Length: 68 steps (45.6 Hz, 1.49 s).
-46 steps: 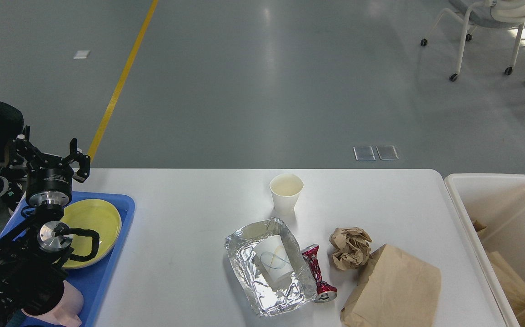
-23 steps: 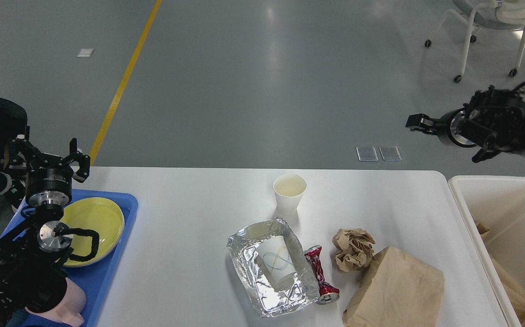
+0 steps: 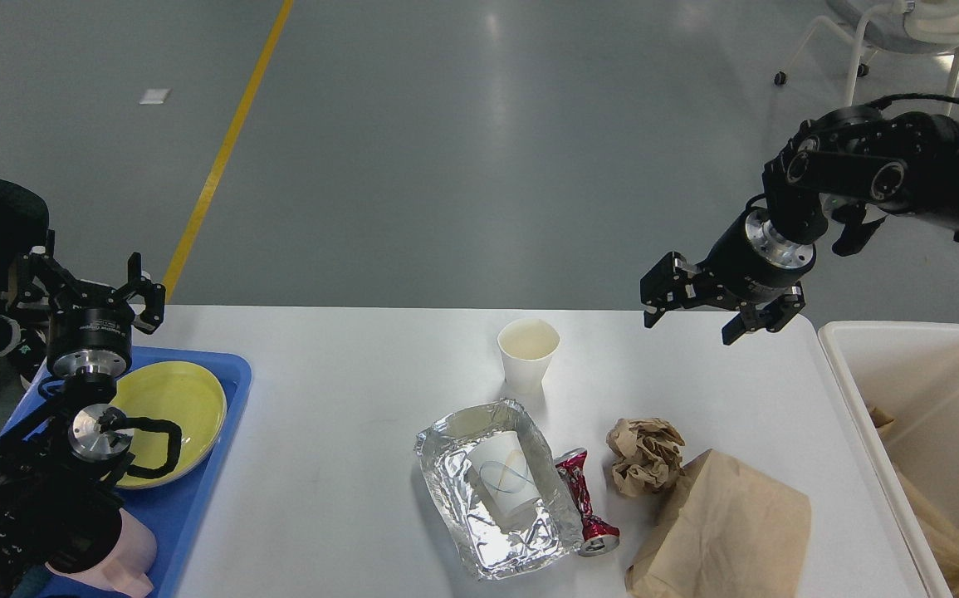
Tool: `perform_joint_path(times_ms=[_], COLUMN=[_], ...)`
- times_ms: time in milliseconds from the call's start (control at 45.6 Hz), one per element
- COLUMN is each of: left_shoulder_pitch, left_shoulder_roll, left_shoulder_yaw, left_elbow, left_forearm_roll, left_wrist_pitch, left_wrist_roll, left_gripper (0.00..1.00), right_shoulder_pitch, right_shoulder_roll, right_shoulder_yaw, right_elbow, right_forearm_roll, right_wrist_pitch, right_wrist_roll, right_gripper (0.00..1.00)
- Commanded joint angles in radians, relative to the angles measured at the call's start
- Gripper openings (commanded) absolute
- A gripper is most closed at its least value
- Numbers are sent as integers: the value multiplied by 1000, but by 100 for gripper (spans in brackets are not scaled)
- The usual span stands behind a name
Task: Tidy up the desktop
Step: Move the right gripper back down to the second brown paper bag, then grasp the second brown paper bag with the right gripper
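I see the brown paper bag lying collapsed with a smooth, flat side, so it will wrinkle where I grip it and hang limply when I lift it.
The white desktop carries an upright white paper cup, a foil tray with a paper cup lying in it, a crushed red can, a crumpled brown paper ball and a brown paper bag. My right gripper is open and empty, hanging above the table's far right part, right of the upright cup. My left gripper is open and empty, above the far end of the blue tray.
A blue tray at the left edge holds a yellow plate and a pink cup. A cream-white bin with brown paper inside stands off the right edge. A wheeled chair stands far back right.
My right arm has swung in from the far right and come down over the table's far right part, its gripper now pointing downward. The left arm has not moved.
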Motion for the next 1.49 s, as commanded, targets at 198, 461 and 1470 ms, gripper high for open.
perform_joint_path(times_ms=[198,461,1470], left_shoulder_pitch=[0,0,0], left_shoulder_roll=[0,0,0], left_shoulder_yaw=[0,0,0], left_elbow=[0,0,0], left_forearm_roll=[1,1,-1], left_wrist_pitch=[0,0,0], left_wrist_roll=[0,0,0], left_gripper=[97,97,97], right_shoulder_pitch=[132,-93,-575], right_shoulder_roll=[0,16,91], right_shoulder_yaw=[-3,-9,-48], right_elbow=[121,49,-178], right_forearm_roll=[3,3,-37], right_wrist_pitch=[96,96,-292], right_wrist_roll=[-2,-3,-6], right_gripper=[100,100,50])
